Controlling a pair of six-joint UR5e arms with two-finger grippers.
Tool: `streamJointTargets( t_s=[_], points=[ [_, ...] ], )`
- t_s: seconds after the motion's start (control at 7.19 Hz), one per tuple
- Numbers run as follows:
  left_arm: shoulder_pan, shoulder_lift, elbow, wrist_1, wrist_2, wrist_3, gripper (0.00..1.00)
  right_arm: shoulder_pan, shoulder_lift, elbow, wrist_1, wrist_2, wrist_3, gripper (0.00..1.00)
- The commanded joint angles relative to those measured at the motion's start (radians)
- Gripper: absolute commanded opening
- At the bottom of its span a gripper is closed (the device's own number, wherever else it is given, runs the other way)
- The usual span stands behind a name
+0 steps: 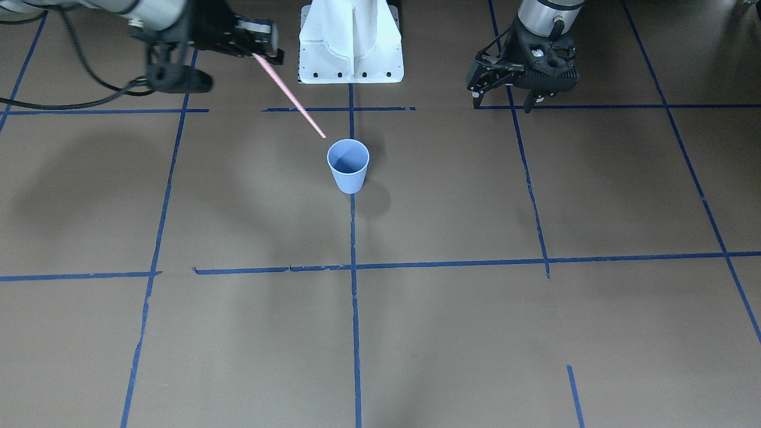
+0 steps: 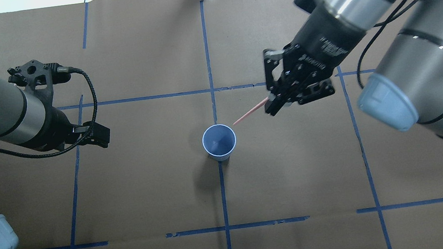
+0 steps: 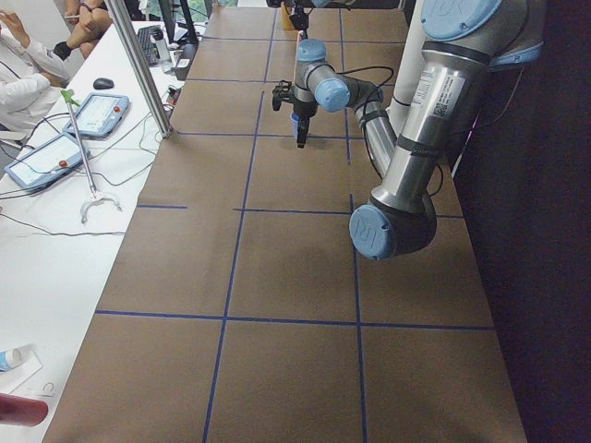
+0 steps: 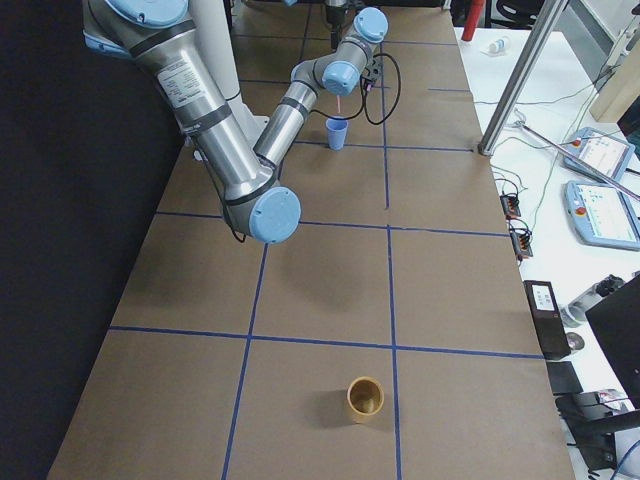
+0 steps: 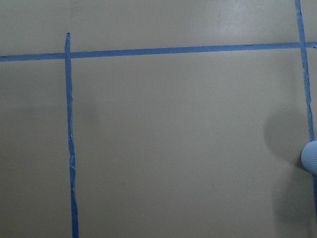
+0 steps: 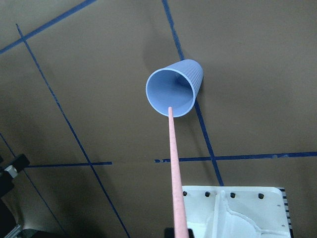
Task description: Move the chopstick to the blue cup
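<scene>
The chopstick's loose tip [image 1: 324, 135] slants down toward the blue cup's opening [image 1: 349, 154], so my right gripper should keep going down and let go with the chopstick's tip inside.
The blue cup [image 1: 348, 165] stands upright and empty at the table's middle, on a tape line; it also shows in the overhead view [image 2: 219, 141] and the right wrist view [image 6: 173, 91]. My right gripper [image 2: 271, 103] is shut on the upper end of the pale-pink chopstick [image 2: 250, 111]. The chopstick [image 1: 289, 96] slants down toward the cup, its tip in the air just outside the rim on the robot's right. In the right wrist view the chopstick [image 6: 175, 173] points at the cup's rim. My left gripper [image 1: 504, 101] hangs open and empty, well off to the cup's left.
The white robot base [image 1: 351, 44] stands behind the cup. Blue tape lines [image 1: 353, 297] cross the brown table. A brown cup [image 4: 365, 398] stands near the table's right end. Operators, tablets and cables are beside the table's far side [image 3: 55, 138].
</scene>
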Motion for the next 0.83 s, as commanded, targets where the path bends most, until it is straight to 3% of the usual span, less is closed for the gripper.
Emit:
streamJointTargets(
  t_s=[0.0, 0.28, 0.56, 0.7],
  points=[
    [0.0, 0.0, 0.0, 0.0, 0.0, -0.001, 1.0, -0.051, 0.027, -0.043, 0.001, -0.035, 0.004, 0.03],
    [0.0, 0.0, 0.0, 0.0, 0.0, -0.001, 1.0, -0.08, 0.044, -0.086, 0.003, -0.092, 0.004, 0.03],
    [0.0, -0.002, -0.001, 0.0, 0.0, -0.001, 1.0, -0.089, 0.071, -0.19, 0.113, -0.11, 0.012, 0.03],
    [0.0, -0.002, -0.001, -0.001, 0.0, -0.001, 1.0, -0.106, 0.068, -0.191, 0.116, -0.113, 0.03, 0.13]
  ],
)
